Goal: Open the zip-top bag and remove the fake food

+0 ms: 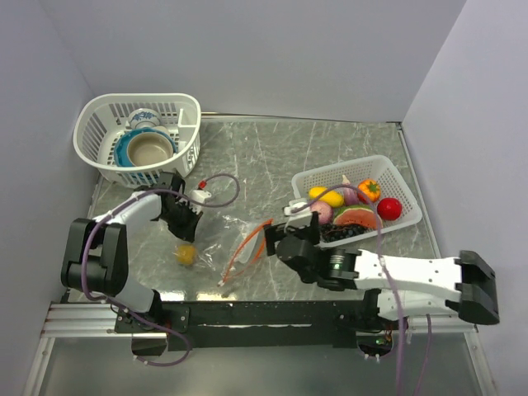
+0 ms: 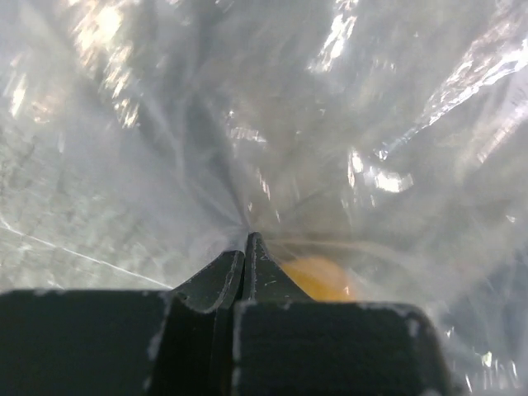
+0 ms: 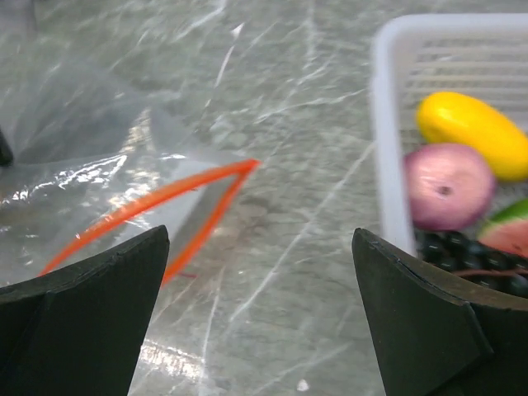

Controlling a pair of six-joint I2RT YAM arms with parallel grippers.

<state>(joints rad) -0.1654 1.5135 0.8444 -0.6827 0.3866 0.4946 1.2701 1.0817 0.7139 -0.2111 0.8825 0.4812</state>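
My left gripper is to slide the yellow-orange piece, which sits at the bag's closed end, toward the bag's faraway opening, so it should raise that end.
The clear zip-top bag lies on the marble table, and its orange-red zip strip gapes open in a loop. My left gripper is shut on the bag's crinkly plastic at the closed end. One yellow-orange piece of fake food sits inside the bag, seen through the film just beyond the left gripper as the yellow-orange piece. My right gripper hangs open and empty over bare table, between the bag's mouth and the white basket. In its wrist view the right gripper holds nothing.
A white basket at right holds several toy foods: a yellow one, a pink onion, dark grapes, a red tomato. A round white basket with blue-and-white bowls stands at back left.
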